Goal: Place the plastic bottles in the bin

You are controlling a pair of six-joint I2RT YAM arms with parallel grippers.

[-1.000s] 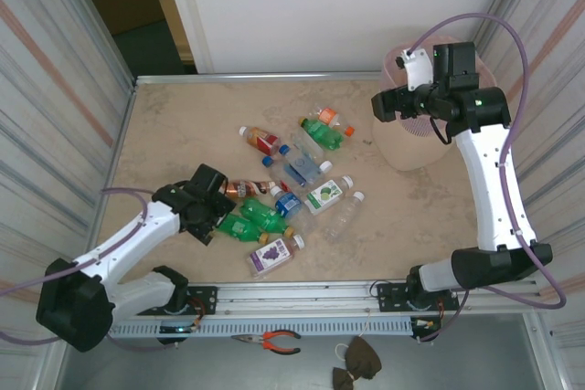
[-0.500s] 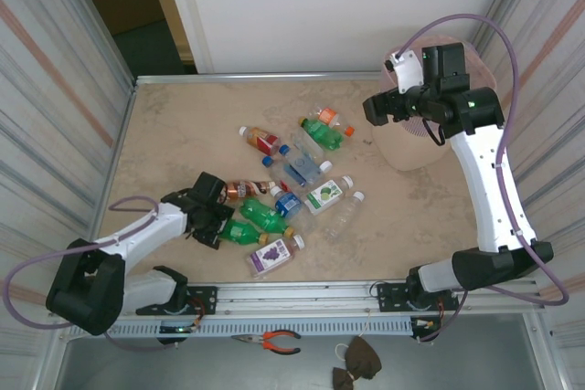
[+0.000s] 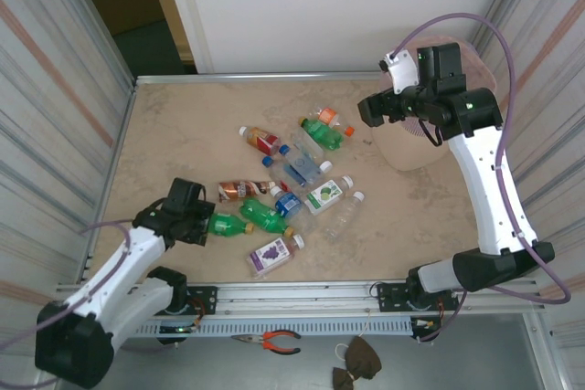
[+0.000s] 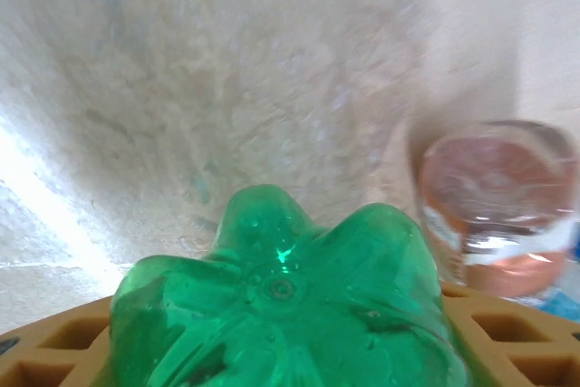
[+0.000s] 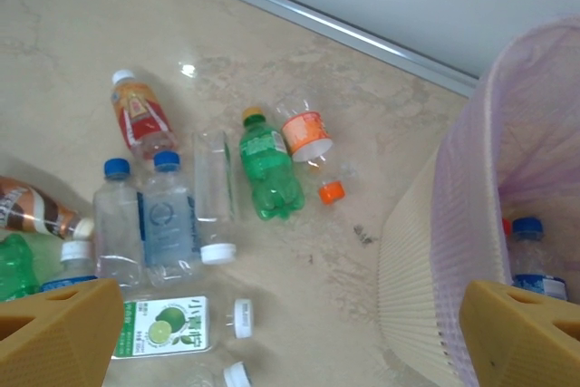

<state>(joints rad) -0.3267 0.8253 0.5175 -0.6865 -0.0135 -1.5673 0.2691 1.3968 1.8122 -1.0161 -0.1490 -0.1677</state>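
My left gripper is on the green bottle's base (image 4: pixel 281 291), leaving its body free, so my open right gripper should keep going toward that bottle's body (image 3: pixel 227 225) and close there.
Several plastic bottles lie in a loose pile mid-table: a red-labelled one (image 3: pixel 263 141), a green one (image 3: pixel 324 132), a lime-labelled one (image 3: pixel 324 195) and a purple-labelled one (image 3: pixel 272 254). My left gripper (image 3: pixel 189 216) is shut on the base end of a green bottle (image 3: pixel 224 224) at the pile's left edge. In the left wrist view that bottle's green base (image 4: pixel 281 296) sits between my fingers (image 4: pixel 54 346). My right gripper (image 3: pixel 370 109) hangs open and empty, high up just left of the bin (image 3: pixel 416 148). The bin (image 5: pixel 535 160) holds a clear blue-capped bottle (image 5: pixel 530 256).
A brown-liquid bottle (image 4: pixel 498 206) lies just behind the held one. A clear orange-capped bottle (image 5: pixel 331 192) rests near the bin's foot. Corrugated walls close in both sides. Pliers (image 3: pixel 274 342) lie below the near rail.
My left gripper closed on the green bottle and drew back to the left, pulling it away from the pile. The right gripper drifted slightly left, away from the bin.
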